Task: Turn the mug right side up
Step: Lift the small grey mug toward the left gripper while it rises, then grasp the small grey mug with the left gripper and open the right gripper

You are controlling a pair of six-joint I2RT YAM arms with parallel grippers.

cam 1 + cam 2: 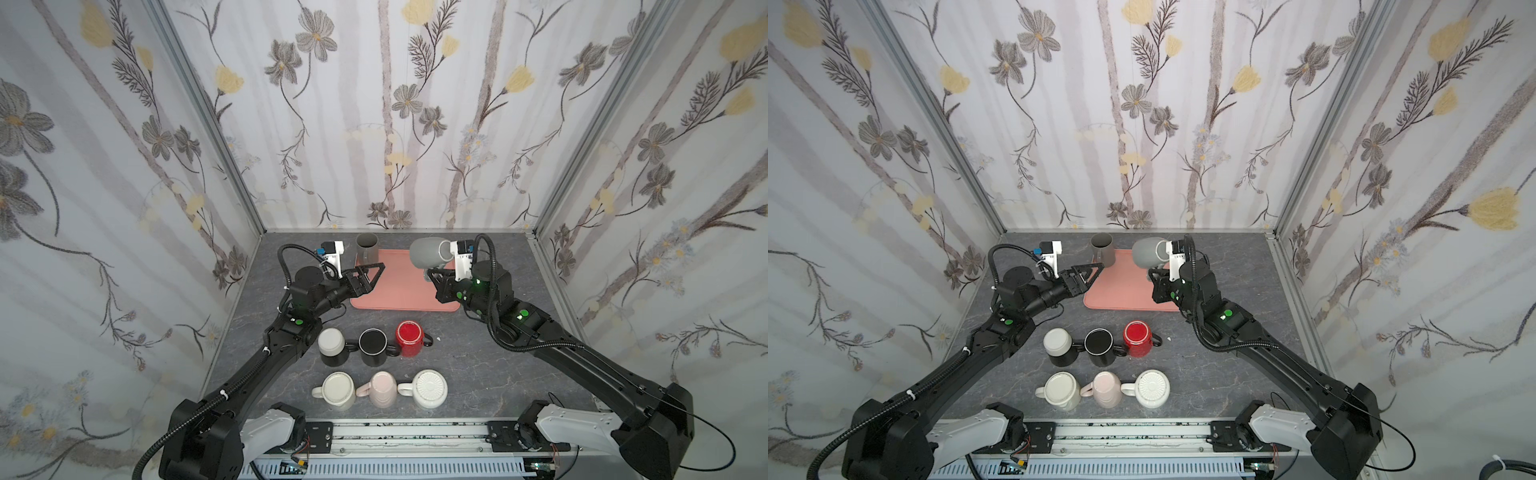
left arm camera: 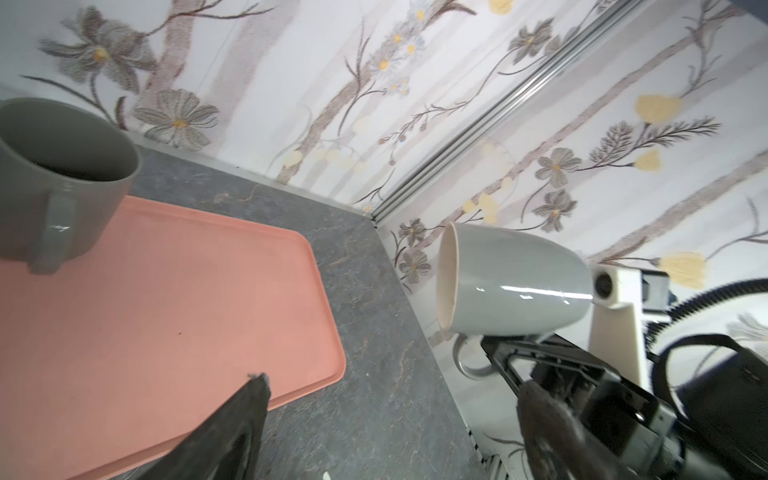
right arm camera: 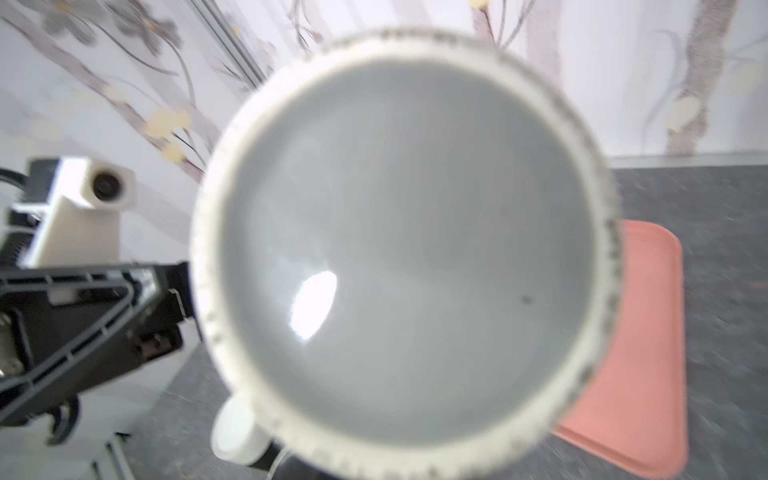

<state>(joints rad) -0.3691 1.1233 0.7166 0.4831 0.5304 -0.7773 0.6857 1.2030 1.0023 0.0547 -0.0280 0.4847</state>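
Observation:
The light grey mug [image 2: 518, 281] is hanging sideways and has a cream rim [image 2: 448, 278], so the robot should expect the mug's inside to be cream and empty when it turns the mug upright.
A light grey mug [image 1: 428, 253] [image 1: 1146, 251] [image 2: 515, 282] hangs on its side above the back right corner of the pink tray [image 1: 399, 291] [image 2: 166, 311]. My right gripper [image 1: 430, 276] [image 1: 1152, 276] is shut on its handle [image 2: 469, 365]. The mug's mouth faces the left arm, and its base [image 3: 403, 249] fills the right wrist view and hides the jaws there. My left gripper [image 1: 372, 270] [image 1: 1090, 270] [image 2: 395, 386] stands open and empty over the tray's left edge. It sits just in front of a darker grey mug [image 1: 368, 249] [image 2: 62, 174] standing upright on the tray's back left corner.
Several upside-down mugs stand in two rows on the grey table in front of the tray, among them a red one [image 1: 409, 337], a black one [image 1: 372, 341] and a pink one [image 1: 382, 386]. Flowered walls close in the back and both sides.

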